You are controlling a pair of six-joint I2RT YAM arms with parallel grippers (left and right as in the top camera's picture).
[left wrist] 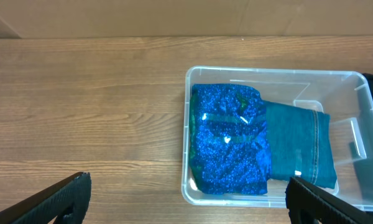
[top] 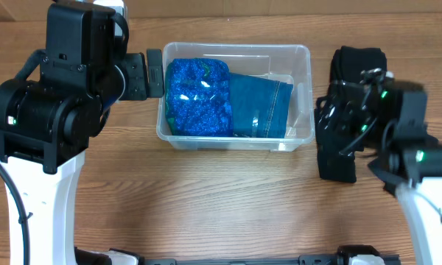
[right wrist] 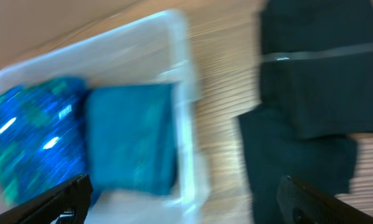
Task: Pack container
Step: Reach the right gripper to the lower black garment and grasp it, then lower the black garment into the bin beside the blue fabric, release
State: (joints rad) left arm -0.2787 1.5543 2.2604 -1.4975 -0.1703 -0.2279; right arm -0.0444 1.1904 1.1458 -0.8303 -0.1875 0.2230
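Observation:
The black clothes (top: 359, 62) are on the far side of the container from my left gripper, so next my right gripper picks up the nearer black piece (top: 337, 163) and puts it over the denim.
The clear container (top: 236, 48) stands at the table's middle. A sparkly blue bundle (top: 197, 96) fills its left half, and a folded teal denim cloth (top: 264, 109) lies beside it on the right. My left gripper (top: 153, 73) is open and empty, just outside the bin's left wall. In the left wrist view the container (left wrist: 273, 70), the bundle (left wrist: 227, 140) and the denim (left wrist: 298, 143) show between the spread fingers (left wrist: 186, 199). My right gripper (right wrist: 183, 199) is open and empty over the strip between the bin (right wrist: 180, 62) and the black clothes (right wrist: 317, 74). That view is blurred.
Folded black clothes (top: 357, 60) lie on the wooden table to the right of the bin, partly under my right arm (top: 383, 125). Another black piece (top: 335, 158) lies nearer the front. The bin's right end holds nothing but its clear floor.

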